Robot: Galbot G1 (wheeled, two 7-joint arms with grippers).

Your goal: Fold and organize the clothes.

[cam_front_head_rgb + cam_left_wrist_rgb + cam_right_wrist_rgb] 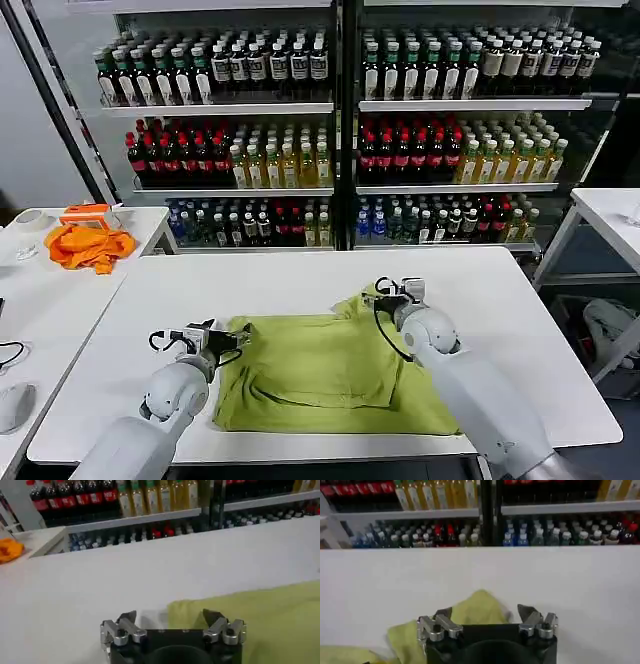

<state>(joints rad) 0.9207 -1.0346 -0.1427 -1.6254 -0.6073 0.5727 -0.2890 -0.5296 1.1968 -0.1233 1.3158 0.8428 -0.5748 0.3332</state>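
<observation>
The limp yellow-green T-shirt has loose creases running across it, so its far edge will fold over toward me and its near edge will stay in place when I pull.
The yellow-green T-shirt lies partly folded on the white table, its upper right corner bunched up. My left gripper is open at the shirt's upper left corner, with the cloth edge between its spread fingers. At the bunched corner my right gripper is also open, the cloth peak lying just ahead of its jaws.
An orange cloth and an orange box lie on the side table at the left. Drink shelves stand behind the table. Another white table is at the right.
</observation>
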